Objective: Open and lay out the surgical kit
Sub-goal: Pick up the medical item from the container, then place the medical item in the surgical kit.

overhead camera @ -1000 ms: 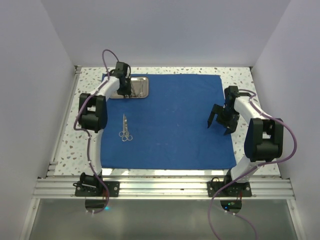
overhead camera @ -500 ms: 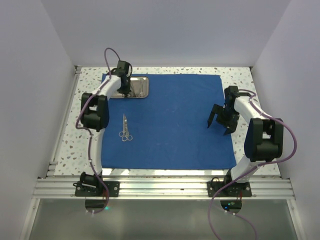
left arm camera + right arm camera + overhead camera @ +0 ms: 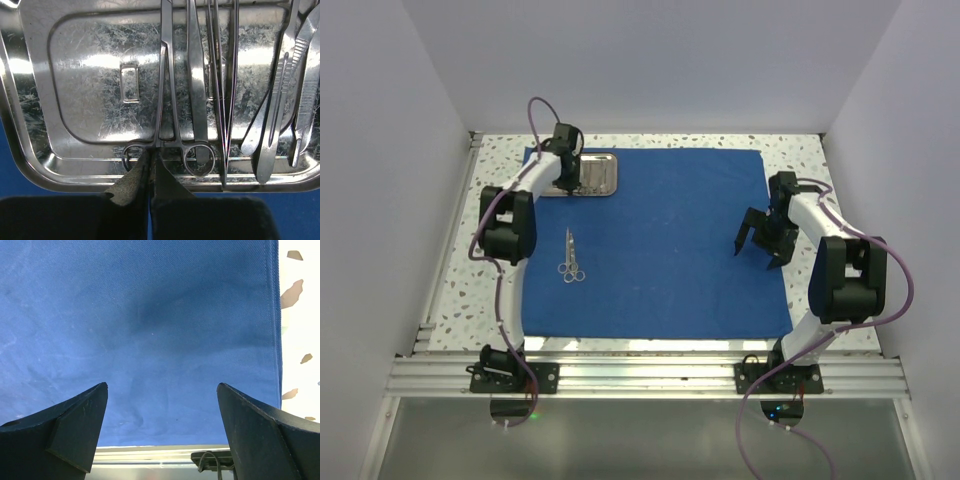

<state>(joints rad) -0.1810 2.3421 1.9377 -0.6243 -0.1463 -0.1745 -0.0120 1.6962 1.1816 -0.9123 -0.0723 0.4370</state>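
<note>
I should now carry the ring-handled forceps [image 3: 159, 143], which my left gripper pinches between their rings, to open cloth [image 3: 551, 257] beside the silver scissors and let go there.
The royal-blue cloth [image 3: 670, 240] lies spread flat on the table. The steel tray [image 3: 602, 172] sits on its far left corner. My left gripper [image 3: 567, 180] is down in the tray. In the left wrist view its fingertips [image 3: 151, 157] are pinched together on the ring-handled forceps [image 3: 172, 100], right between the two rings. Thin tweezers [image 3: 222, 100] and other flat steel tools [image 3: 280, 110] lie beside the forceps in the tray [image 3: 90, 100]. Two pairs of silver scissors [image 3: 570, 258] lie on the cloth, left of centre. My right gripper [image 3: 760, 252] is open and empty over the cloth's right side [image 3: 150, 315].
Speckled white tabletop [image 3: 455, 270] shows around the cloth. White walls close in the left, back and right. An aluminium rail [image 3: 650, 375] runs along the near edge, also visible in the right wrist view [image 3: 150, 455].
My left gripper has shifted slightly sideways over the tray. The right arm, scissors and cloth have not moved.
</note>
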